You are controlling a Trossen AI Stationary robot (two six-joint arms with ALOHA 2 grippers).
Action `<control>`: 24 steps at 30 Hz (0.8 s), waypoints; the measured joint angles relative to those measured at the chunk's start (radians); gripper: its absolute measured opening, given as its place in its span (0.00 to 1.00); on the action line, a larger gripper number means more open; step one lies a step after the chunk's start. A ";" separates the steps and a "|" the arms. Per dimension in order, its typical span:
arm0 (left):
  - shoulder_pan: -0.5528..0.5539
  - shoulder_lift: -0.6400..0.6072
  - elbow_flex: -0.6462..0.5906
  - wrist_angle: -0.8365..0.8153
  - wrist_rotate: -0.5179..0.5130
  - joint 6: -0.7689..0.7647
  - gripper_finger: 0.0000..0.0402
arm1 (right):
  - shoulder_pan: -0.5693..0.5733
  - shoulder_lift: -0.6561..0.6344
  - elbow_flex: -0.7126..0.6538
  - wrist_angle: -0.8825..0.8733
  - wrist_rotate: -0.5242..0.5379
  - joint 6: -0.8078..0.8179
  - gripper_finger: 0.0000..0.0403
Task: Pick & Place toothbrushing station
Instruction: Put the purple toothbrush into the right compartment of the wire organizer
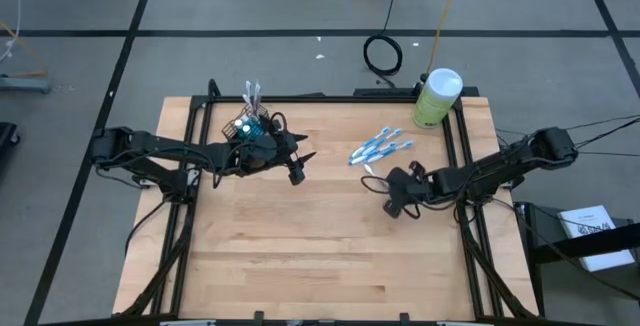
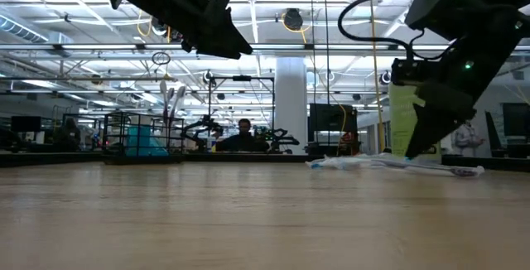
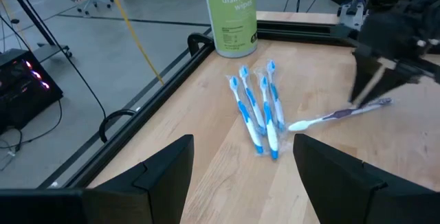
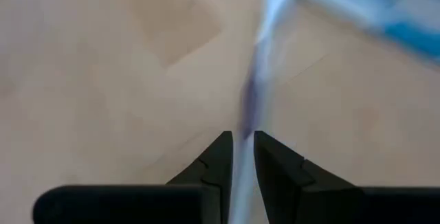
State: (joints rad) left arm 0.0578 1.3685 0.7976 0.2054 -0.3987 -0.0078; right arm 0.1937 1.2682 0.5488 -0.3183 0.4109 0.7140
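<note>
The purple-and-white toothbrush still lies on the table below my right gripper, far from the holder, so my right gripper should first pick it up by the handle [image 3: 383, 102], and my left gripper should then grasp it by the brush end [image 3: 300, 125].
The dark wire-mesh cup holder [image 1: 248, 126] stands at the table's far left with a few toothbrushes [image 1: 252, 94] upright in it. Several blue-and-white toothbrushes [image 1: 382, 146] lie in a bunch on the table at the far right; they also show in the left wrist view [image 3: 258, 110]. A purple-and-white toothbrush [image 3: 330, 117] lies just beside them. My right gripper [image 1: 393, 188] is shut on it. My left gripper [image 1: 297, 171] is open and empty, raised above the table to the right of the holder. My right gripper pinches the purple-and-white toothbrush's handle [image 4: 249, 107] between its two fingers, near the handle's free end [image 3: 375, 103]. The fingers [image 3: 364, 86] come from above, pointing down, and lie across the handle. The brush end [image 3: 299, 124] is down at the table, and the toothbrush lies nearly level.
A pale green wipes canister [image 1: 437, 96] with a white lid stands at the far right corner. Black frame rails [image 1: 462, 156] run along the table's left, right and far sides. Bare wood fills the table's middle and near half [image 1: 320, 256].
</note>
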 joint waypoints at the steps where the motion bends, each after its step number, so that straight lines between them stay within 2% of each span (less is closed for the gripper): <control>1: 0.000 0.000 0.000 0.000 0.000 0.000 0.64 | 0.005 0.000 0.000 0.000 0.050 0.002 0.12; 4: 0.000 0.000 0.000 -0.001 0.000 0.000 0.64 | 0.012 0.000 0.000 0.001 0.138 0.008 0.12; 8: 0.000 0.000 0.000 -0.001 0.000 0.000 0.64 | 0.011 0.002 0.000 0.003 0.096 -0.005 0.17; 12: 0.000 0.000 0.000 -0.001 0.000 0.000 0.64 | 0.011 0.002 0.000 0.003 0.036 -0.010 0.31; 16: 0.000 0.000 0.000 -0.001 0.000 0.005 0.64 | 0.011 0.002 -0.015 0.025 0.034 -0.012 0.46; 20: 0.000 0.000 0.000 -0.001 0.000 0.006 0.64 | 0.009 0.015 -0.107 0.175 0.030 -0.019 0.52; 24: 0.000 0.000 0.000 -0.001 0.000 0.005 0.64 | 0.010 0.031 -0.191 0.356 0.030 -0.021 0.49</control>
State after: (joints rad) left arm 0.0578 1.3685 0.7975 0.2047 -0.3986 -0.0025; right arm 0.2035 1.2997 0.3582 0.0379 0.4413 0.6930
